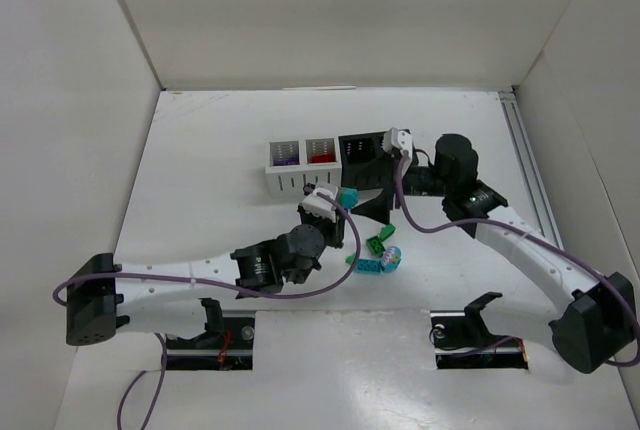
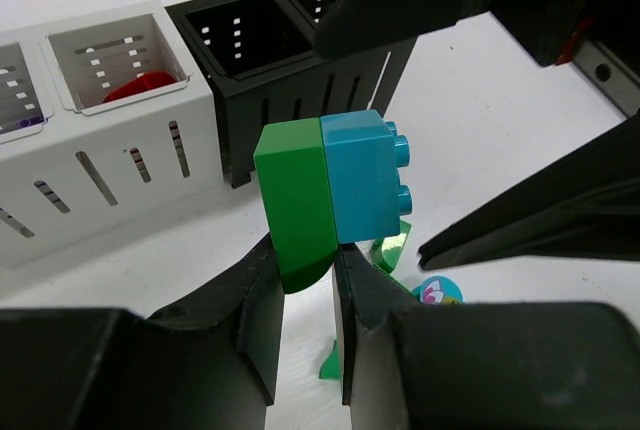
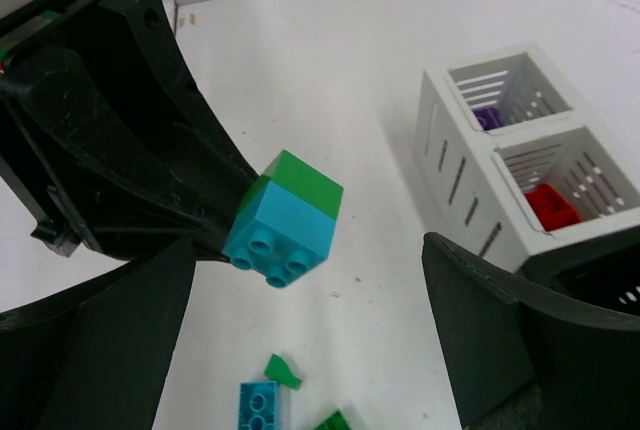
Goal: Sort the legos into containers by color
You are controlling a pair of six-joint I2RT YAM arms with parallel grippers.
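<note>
Teal and green bricks (image 2: 328,180) are attached to each other in the robot's left gripper, so next the right gripper pulls the teal brick (image 2: 364,180) off and puts it in the nearer black bin.
My left gripper (image 1: 338,206) is shut on a green brick (image 2: 295,200) with a teal brick (image 2: 362,175) stuck to its side, held above the table in front of the containers (image 1: 285,182). The stack also shows in the right wrist view (image 3: 285,218). My right gripper (image 1: 372,195) is open wide and empty, its fingers (image 3: 520,340) on either side of the stack without touching it. The two white bins (image 2: 110,165) hold a red brick (image 2: 140,85) and a purple brick (image 3: 487,117). The nearer black bin (image 2: 290,80) looks empty; the far one is mostly hidden.
Loose bricks lie on the table below the grippers: a green one (image 1: 378,243), a teal one (image 1: 368,266), a round teal printed piece (image 1: 392,258) and a small green piece (image 3: 283,370). White walls enclose the table on three sides.
</note>
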